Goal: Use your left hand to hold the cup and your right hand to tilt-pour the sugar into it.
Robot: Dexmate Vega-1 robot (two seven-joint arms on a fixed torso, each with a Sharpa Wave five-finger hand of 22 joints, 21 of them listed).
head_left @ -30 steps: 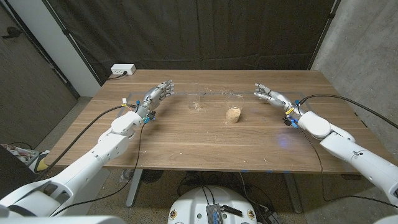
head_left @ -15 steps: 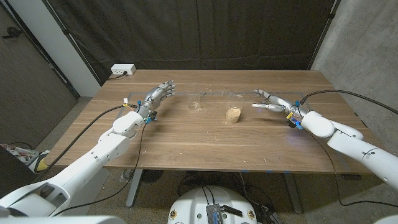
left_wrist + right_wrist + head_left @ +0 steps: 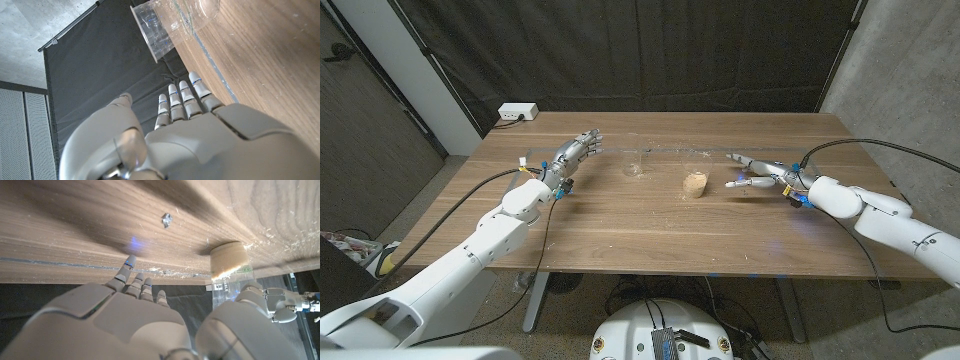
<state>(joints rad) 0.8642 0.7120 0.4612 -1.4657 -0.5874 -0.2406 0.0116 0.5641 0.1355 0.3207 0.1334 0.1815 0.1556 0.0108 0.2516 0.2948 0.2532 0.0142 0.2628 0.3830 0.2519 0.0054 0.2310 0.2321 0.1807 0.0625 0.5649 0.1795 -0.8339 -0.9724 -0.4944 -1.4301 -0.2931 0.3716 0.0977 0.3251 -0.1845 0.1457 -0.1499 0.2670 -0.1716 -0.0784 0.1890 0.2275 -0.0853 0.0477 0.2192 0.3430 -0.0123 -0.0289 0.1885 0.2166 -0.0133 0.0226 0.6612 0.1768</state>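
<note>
Tan flaky material (image 3: 694, 185) is well below the second clear cup's rim (image 3: 698, 153), so it will stay back until I tilt steeply, and then it will pour out.
A clear empty cup (image 3: 635, 164) stands upright at the table's far middle; it also appears in the left wrist view (image 3: 159, 24). My left hand (image 3: 576, 152) is open a short way to its left, fingers extended toward it without touching (image 3: 180, 135). A second clear cup holding tan flaky material stands a little nearer and to the right of the empty one. My right hand (image 3: 756, 172) is open with fingers spread, just right of the filled cup and apart from it. In the right wrist view the filled cup (image 3: 229, 266) sits ahead of that hand (image 3: 125, 315).
The wooden table (image 3: 620, 225) carries thin blue tape lines and scattered grains near the cups. A white power strip (image 3: 518, 112) lies beyond the back left corner. A black curtain hangs behind the table. My left hand's fingers (image 3: 280, 302) show beyond the filled cup.
My right hand has moved down toward the table and turned, and its fingers have stayed open. The left hand and both cups have stayed put.
</note>
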